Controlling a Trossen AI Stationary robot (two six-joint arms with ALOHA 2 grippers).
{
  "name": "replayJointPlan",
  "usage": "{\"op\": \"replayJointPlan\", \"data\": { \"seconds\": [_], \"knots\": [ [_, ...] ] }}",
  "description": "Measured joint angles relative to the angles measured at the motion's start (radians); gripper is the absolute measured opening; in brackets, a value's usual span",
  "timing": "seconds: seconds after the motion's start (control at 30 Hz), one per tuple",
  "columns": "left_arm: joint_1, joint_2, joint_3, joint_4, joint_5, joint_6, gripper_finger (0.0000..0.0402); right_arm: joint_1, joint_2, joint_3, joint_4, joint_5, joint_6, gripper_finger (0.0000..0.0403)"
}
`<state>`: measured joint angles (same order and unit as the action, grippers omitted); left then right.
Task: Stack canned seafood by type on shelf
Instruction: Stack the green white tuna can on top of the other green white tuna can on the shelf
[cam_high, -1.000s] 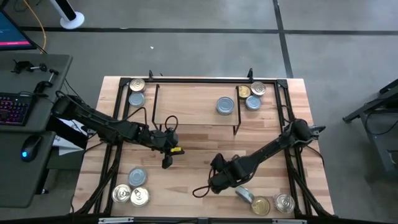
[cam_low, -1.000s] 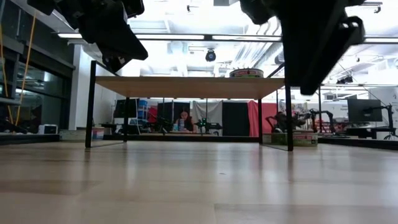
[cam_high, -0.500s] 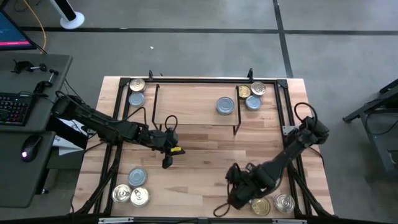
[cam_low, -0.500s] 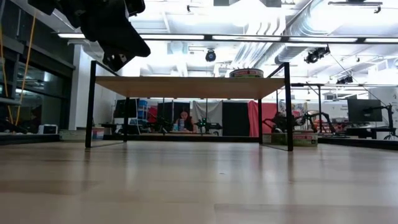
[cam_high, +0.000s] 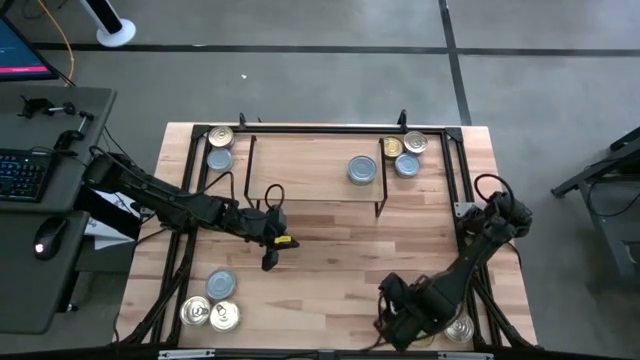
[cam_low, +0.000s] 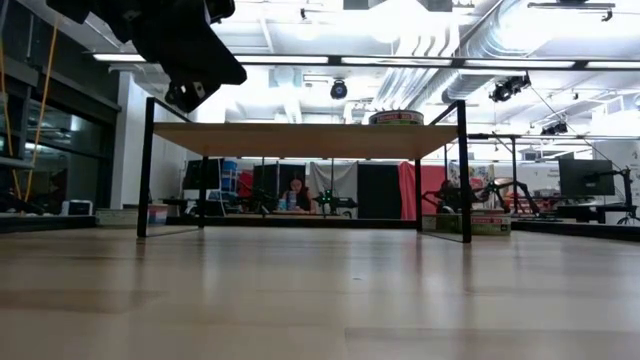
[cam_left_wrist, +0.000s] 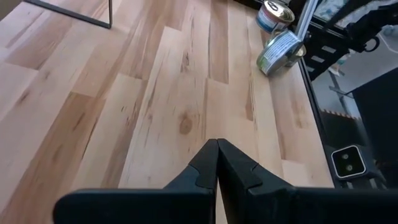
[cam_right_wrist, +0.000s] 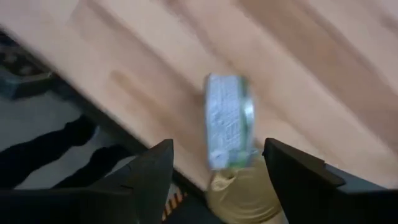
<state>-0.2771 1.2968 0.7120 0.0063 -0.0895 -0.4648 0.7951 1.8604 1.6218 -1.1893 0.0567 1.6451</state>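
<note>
The tin on its edge (cam_right_wrist: 227, 123) has its flat sides (cam_right_wrist: 247, 118) facing the open fingers of the robot's right gripper, so the robot should move down next until the fingers straddle the tin, then close them.
The shelf (cam_high: 310, 165) is a light-wood board on thin black legs at the table's far middle, and it carries one silver-topped tin (cam_high: 362, 168). Other tins of canned seafood sit in groups at the far left (cam_high: 219, 147), far right (cam_high: 405, 152), near left (cam_high: 213, 304) and near right (cam_high: 460, 327). My right gripper (cam_high: 398, 322) hangs open, pointing down, over the near right group. There a tin stands on its edge (cam_right_wrist: 225, 121) and leans on a gold-topped tin (cam_right_wrist: 244, 186). My left gripper (cam_high: 268, 258) is shut, above the bare table's middle.
A black metal frame (cam_high: 330, 128) runs along the table's far edge and down both sides. The table's near edge (cam_right_wrist: 93, 106) lies close under my right gripper. Bare wood (cam_left_wrist: 186, 93) stretches ahead of my left gripper toward the near right tins (cam_left_wrist: 278, 37).
My right gripper has swung from the table's near middle toward the near right corner and risen a little, leaving the low view. Its wrist has rolled. It now stands over the near right tins and covers most of them in the high view.
</note>
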Motion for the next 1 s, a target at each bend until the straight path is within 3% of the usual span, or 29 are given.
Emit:
{"op": "replayJointPlan", "data": {
  "seconds": [0.27, 1.0],
  "knots": [
    [0.000, 0.000, 0.000, 0.000, 0.000, -0.006, 0.0000, 0.009, 0.064, 0.000, -0.038, -0.047, 0.020, 0.0243],
    [0.001, 0.000, 0.000, -0.001, 0.000, -0.005, 0.0000, 0.001, 0.166, 0.000, -0.031, -0.041, 0.020, 0.0243]
  ]
}}
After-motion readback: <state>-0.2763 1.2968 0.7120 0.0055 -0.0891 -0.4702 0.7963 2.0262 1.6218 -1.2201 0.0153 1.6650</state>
